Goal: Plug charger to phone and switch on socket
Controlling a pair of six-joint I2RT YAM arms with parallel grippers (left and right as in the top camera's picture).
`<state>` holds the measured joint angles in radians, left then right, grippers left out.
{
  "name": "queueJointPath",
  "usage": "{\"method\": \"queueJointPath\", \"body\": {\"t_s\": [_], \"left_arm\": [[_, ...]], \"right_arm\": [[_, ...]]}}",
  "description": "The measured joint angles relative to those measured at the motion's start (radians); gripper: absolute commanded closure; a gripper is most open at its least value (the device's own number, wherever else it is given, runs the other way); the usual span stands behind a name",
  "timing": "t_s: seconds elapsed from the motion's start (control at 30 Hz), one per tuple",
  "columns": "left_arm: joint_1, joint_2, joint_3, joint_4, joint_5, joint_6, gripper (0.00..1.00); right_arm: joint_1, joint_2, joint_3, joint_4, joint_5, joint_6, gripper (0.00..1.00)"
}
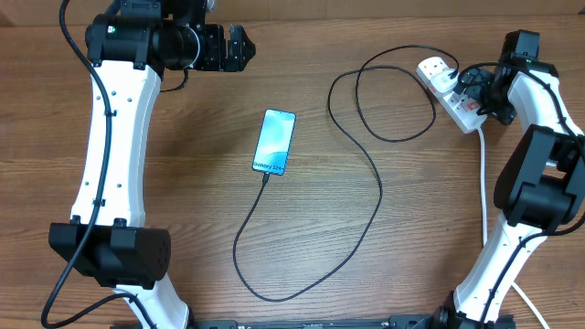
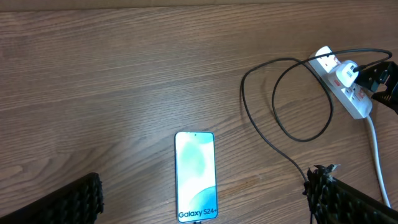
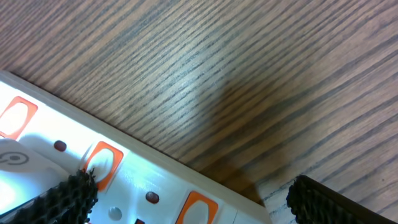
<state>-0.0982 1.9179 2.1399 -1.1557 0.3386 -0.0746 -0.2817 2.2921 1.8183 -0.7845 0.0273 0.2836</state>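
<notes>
The orange switch's plug-side end (image 3: 102, 183) has my right gripper's left finger at it, so I should move back toward the strip's edge and push the switch's outer end (image 3: 106, 149).
The phone (image 1: 274, 142) lies flat mid-table, its teal screen lit; it also shows in the left wrist view (image 2: 196, 174). The thin black charger cable (image 1: 379, 192) meets the phone's bottom edge, loops round the table and ends at a white plug (image 1: 437, 68) seated in the white socket strip (image 1: 454, 100). My left gripper (image 1: 239, 46) is open and empty, high behind the phone, with its fingers (image 2: 206, 180) spread wide. My right gripper (image 1: 484, 91) is open right over the strip (image 3: 143, 180). Its left finger is at an orange switch (image 3: 99, 163).
The strip's thick white lead (image 1: 484, 183) runs down the right side toward the front edge and also shows in the left wrist view (image 2: 376, 155). The cable forms a loose loop (image 1: 393, 91) left of the strip. More orange switches (image 3: 199, 208) line the strip.
</notes>
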Motion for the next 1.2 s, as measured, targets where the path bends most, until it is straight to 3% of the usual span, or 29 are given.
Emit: {"method": "queueJointPath", "body": {"t_s": [0.27, 0.63, 1.2], "left_arm": [[0.000, 0.000, 0.000, 0.000, 0.000, 0.000, 0.00], [0.000, 0.000, 0.000, 0.000, -0.003, 0.000, 0.00], [0.000, 0.000, 0.000, 0.000, -0.003, 0.000, 0.00]], "right_arm": [[-0.004, 0.008, 0.030, -0.047, -0.015, -0.022, 0.00], [-0.060, 0.047, 0.255, -0.167, -0.030, 0.014, 0.00], [-0.035, 0.091, 0.145, -0.068, -0.024, 0.034, 0.00]]}}
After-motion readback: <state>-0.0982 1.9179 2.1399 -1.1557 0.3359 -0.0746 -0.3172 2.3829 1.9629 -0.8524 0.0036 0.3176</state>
